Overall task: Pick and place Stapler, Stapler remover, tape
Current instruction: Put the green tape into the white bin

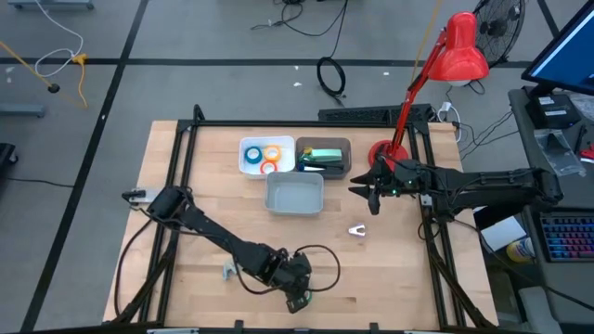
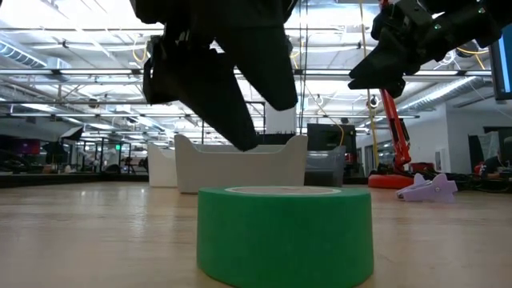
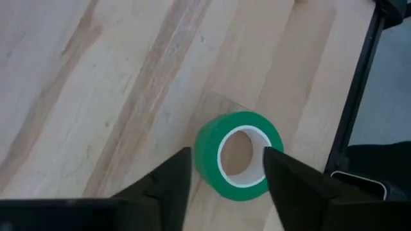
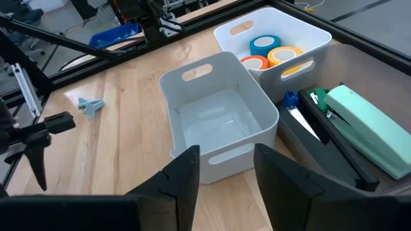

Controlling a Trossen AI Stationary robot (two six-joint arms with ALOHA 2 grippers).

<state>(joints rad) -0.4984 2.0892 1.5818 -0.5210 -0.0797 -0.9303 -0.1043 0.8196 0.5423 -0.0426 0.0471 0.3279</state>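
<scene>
The green tape's full width (image 3: 215, 149) takes up the whole gap between my left gripper's fingers, so I should put one finger into the green tape's hole (image 3: 237, 154) and pinch the tape's side.
A green roll of tape (image 3: 209, 151) lies flat on the wooden table near its near edge, and fills the front of the low view (image 2: 284, 232). My left gripper (image 3: 228, 154) hovers just above it, open, with one finger on each side of the ring and clear of it (image 1: 297, 295). Yellow, blue and orange rolls sit in a white bin (image 1: 266, 156). A mint-green stapler (image 4: 369, 131) lies in the dark bin (image 1: 325, 156). A small pale staple remover (image 1: 357, 229) rests on the table. My right gripper (image 4: 226, 151) is open and raised beside the empty grey bin (image 1: 295, 193).
The three bins stand together at the table's far middle. A small grey-blue piece (image 1: 227, 271) lies on the table to the left of my left gripper. A red desk lamp (image 1: 390, 148) stands at the far right corner. Black frame rails run along the table edges.
</scene>
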